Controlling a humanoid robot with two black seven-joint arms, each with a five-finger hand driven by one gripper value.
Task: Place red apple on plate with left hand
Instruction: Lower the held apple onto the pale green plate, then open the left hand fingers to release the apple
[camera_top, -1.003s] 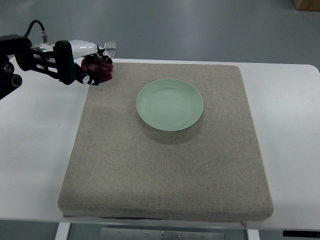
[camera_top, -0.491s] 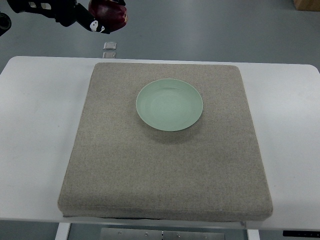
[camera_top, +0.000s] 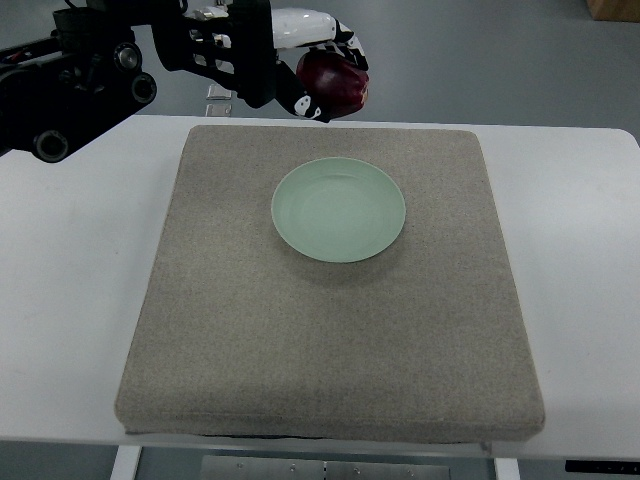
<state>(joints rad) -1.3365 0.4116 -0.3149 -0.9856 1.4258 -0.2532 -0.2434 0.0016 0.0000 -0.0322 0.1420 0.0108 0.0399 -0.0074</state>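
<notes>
The red apple (camera_top: 335, 84) hangs lined up with the empty plate, so the robot's left gripper should go on lowering it toward the plate's middle (camera_top: 338, 210) until the apple rests there.
My left hand (camera_top: 318, 78) comes in from the upper left and is shut on a dark red apple (camera_top: 337, 83). It holds the apple in the air above the far edge of the mat, just beyond the plate. The pale green plate (camera_top: 339, 210) lies empty on the grey mat (camera_top: 330, 340), a little behind the mat's middle. The right hand does not show.
The mat lies on a white table (camera_top: 70, 300). A small clear object (camera_top: 219, 95) lies on the floor beyond the table's far edge, under my left arm (camera_top: 90, 85).
My left hand has lifted the apple off the mat's far left corner and carried it right, from the far left to just behind the plate.
</notes>
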